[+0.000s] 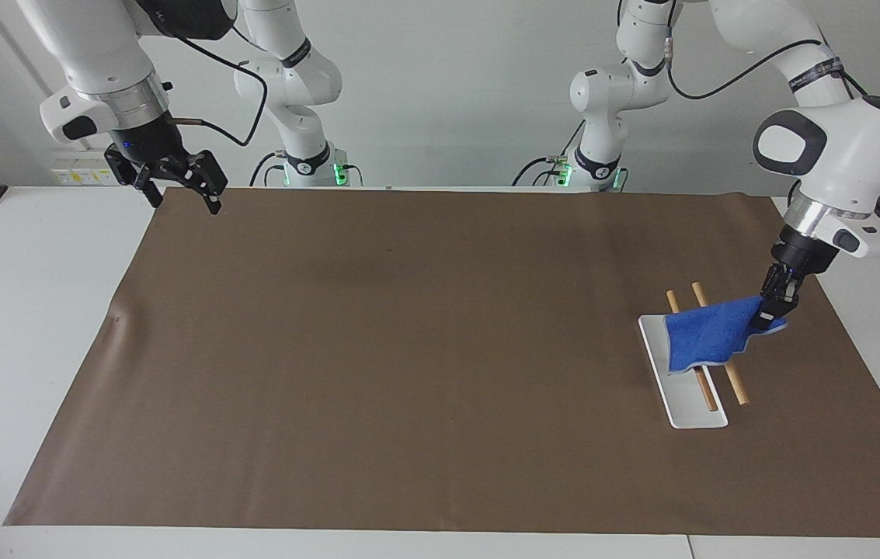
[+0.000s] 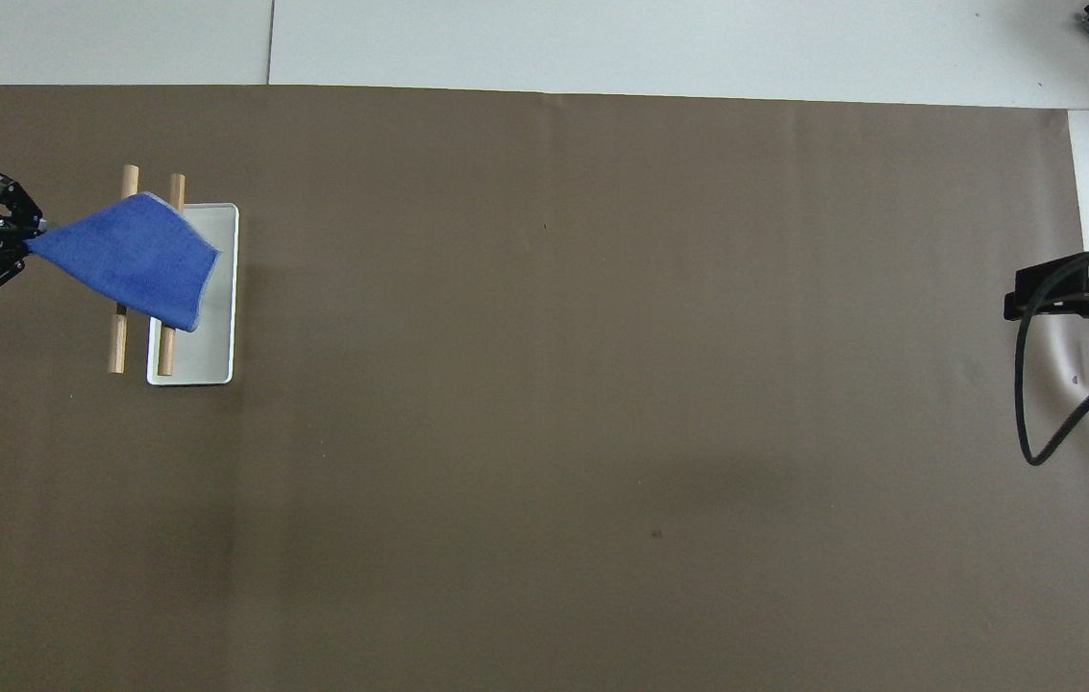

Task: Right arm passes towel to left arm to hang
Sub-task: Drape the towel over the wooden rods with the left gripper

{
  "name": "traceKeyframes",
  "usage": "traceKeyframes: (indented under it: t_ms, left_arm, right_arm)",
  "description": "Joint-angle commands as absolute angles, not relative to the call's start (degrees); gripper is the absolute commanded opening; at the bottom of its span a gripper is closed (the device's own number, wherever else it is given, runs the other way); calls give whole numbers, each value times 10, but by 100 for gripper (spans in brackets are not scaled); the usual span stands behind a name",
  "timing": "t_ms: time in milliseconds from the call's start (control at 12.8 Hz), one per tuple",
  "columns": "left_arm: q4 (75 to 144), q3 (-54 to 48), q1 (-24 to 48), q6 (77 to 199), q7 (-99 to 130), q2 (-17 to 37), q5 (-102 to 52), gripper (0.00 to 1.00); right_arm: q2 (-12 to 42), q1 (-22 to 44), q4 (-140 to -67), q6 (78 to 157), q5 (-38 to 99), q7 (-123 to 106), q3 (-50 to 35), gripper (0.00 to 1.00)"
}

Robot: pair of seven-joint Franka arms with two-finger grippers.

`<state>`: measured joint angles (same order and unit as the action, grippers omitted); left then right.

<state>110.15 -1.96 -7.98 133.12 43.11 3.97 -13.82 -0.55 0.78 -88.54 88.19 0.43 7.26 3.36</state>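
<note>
I should keep easing the corner of the blue towel [image 2: 152, 248] along both wooden rods with my left gripper, as the towel reaches across them, until the towel sits near their middle [image 2: 148, 279], and then let go.
The blue towel [image 1: 707, 335] lies draped over the two wooden rods [image 1: 733, 382] of the white tray [image 1: 694, 415], at the left arm's end of the table. One corner is stretched out sideways past the rods. My left gripper [image 1: 772, 312] is shut on that corner, low over the mat beside the rack. From overhead the towel [image 2: 131, 259] spreads from the left gripper [image 2: 20, 245] across both rods [image 2: 118, 346] onto the tray [image 2: 222, 288]. My right gripper [image 1: 182, 198] hangs open and holds nothing, raised over the mat's side edge at the right arm's end.
A brown mat [image 1: 408, 349] covers most of the white table [image 1: 28, 326]. The right arm's black cable [image 2: 1034, 404] loops over the mat's edge. Nothing else stands on the mat.
</note>
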Motion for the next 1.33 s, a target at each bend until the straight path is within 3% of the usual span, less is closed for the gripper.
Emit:
traceKeyframes:
  t_ms: [0,1019,1097,1175,1254]
  left_arm:
    - [1135,-25,-100,1330,437,25,-146,0]
    - [1144,-25,-119,1322,443,20,-145,0]
    - [1143,-25,-120,1322,443,20,-145,3]
    - [1142,-25,-120,1321,442,20,-145,14]
    - [1139,-25,-120,1321,441,21,-145,36]
  right_arm:
    - [-12,20,-882,856,23,80,61,100]
    - [-22,13,-898,856,14,47,55,100]
    - [-22,13,-899,859,14,25,54,100]
    - [-22,13,-900,860,15,18,54,100]
    - [-22,13,-900,860,15,20,54,100]
